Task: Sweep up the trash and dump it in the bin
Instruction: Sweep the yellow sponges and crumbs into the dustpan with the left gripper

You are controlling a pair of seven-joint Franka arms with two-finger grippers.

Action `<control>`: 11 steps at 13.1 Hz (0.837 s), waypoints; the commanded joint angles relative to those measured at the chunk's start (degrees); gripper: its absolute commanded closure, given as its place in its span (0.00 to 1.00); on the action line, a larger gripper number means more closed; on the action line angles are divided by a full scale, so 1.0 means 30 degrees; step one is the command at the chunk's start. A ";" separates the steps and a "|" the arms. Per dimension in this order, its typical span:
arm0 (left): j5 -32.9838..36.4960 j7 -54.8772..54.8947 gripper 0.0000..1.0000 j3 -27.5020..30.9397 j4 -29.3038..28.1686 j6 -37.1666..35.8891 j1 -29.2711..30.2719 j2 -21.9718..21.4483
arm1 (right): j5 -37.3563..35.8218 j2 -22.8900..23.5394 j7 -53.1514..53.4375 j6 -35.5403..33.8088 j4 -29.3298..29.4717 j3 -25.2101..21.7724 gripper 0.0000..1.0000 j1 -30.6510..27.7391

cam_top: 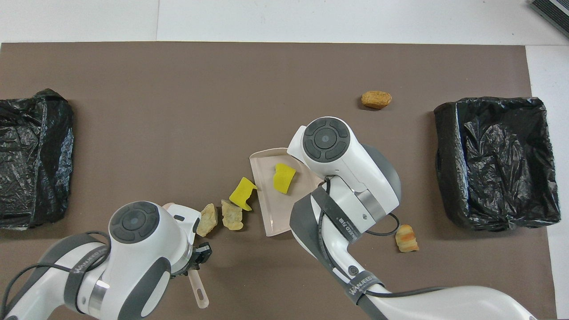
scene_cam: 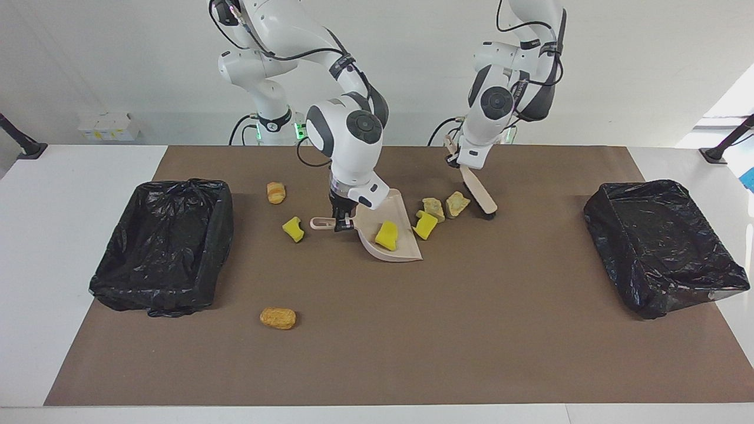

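The pale beige lumps [cam_top: 232, 215] are outside the dustpan's open edge and the brush is behind them, so next my left gripper sweeps them into the dustpan [cam_top: 275, 207] before dumping.
My right gripper [scene_cam: 340, 222] is shut on the handle of the beige dustpan [scene_cam: 406, 253], which lies on the mat with one yellow sponge chunk [scene_cam: 387, 235] in it. At the pan's open edge lie another yellow chunk [scene_cam: 426, 224] and two pale beige lumps [scene_cam: 434, 208] [scene_cam: 457, 204]. My left gripper [scene_cam: 465, 167] is shut on the brush [scene_cam: 478, 191], which slants down with its bristles low beside the beige lumps, toward the left arm's end. Loose trash: a yellow chunk [scene_cam: 293, 229], a bread-like lump [scene_cam: 275, 192] and a golden-brown lump [scene_cam: 278, 318]. In the overhead view the right arm hides its gripper.
Two black-lined bins stand on the brown mat, one [scene_cam: 162, 244] at the right arm's end and one [scene_cam: 662, 244] at the left arm's end. In the overhead view the brush handle's tip [cam_top: 198, 291] sticks out below the left arm.
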 commanded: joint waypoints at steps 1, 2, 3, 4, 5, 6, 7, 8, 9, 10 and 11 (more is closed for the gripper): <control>-0.1088 -0.1219 1.00 0.0109 -0.0079 0.2257 -0.0795 0.0519 | -0.0372 -0.0413 -0.0405 0.0221 -0.0664 0.0129 1.00 -0.0014; -0.1850 -0.1103 1.00 0.0109 0.0212 0.3048 -0.1318 0.0725 | -0.0372 -0.0383 -0.0376 0.0250 -0.0664 0.0129 1.00 -0.0014; -0.2437 -0.0811 1.00 0.0109 0.0621 0.3375 -0.1584 0.1191 | -0.0372 -0.0383 -0.0317 0.0280 -0.0664 0.0129 1.00 -0.0014; -0.3052 -0.0373 1.00 0.0080 0.1321 0.3668 -0.1993 0.2008 | -0.0372 -0.0383 -0.0317 0.0367 -0.0664 0.0129 1.00 -0.0014; -0.3813 -0.0137 1.00 0.0108 0.2285 0.4193 -0.2925 0.2944 | -0.0343 -0.0383 -0.0230 0.0368 -0.0664 0.0129 1.00 -0.0014; -0.4052 0.0271 1.00 0.0051 0.2904 0.5068 -0.3195 0.3708 | -0.0342 -0.0383 -0.0084 0.0368 -0.0664 0.0129 1.00 -0.0014; -0.4403 0.0479 1.00 -0.0037 0.3664 0.5396 -0.3633 0.4121 | -0.0342 -0.0383 -0.0053 0.0368 -0.0664 0.0129 1.00 -0.0014; -0.4928 0.0829 1.00 -0.0038 0.4484 0.5574 -0.4043 0.4560 | -0.0342 -0.0383 -0.0053 0.0368 -0.0635 0.0129 1.00 -0.0014; -0.5079 0.1702 1.00 -0.0096 0.5072 0.5633 -0.4106 0.4855 | -0.0342 -0.0383 -0.0053 0.0339 -0.0606 0.0129 1.00 -0.0014; -0.5080 0.1827 1.00 -0.0126 0.5629 0.5634 -0.4425 0.5003 | -0.0342 -0.0354 -0.0053 0.0339 -0.0547 0.0129 1.00 -0.0014; -0.5167 0.1654 1.00 -0.0213 0.6157 0.5518 -0.4631 0.5062 | -0.0342 -0.0354 -0.0053 0.0339 -0.0518 0.0129 1.00 -0.0014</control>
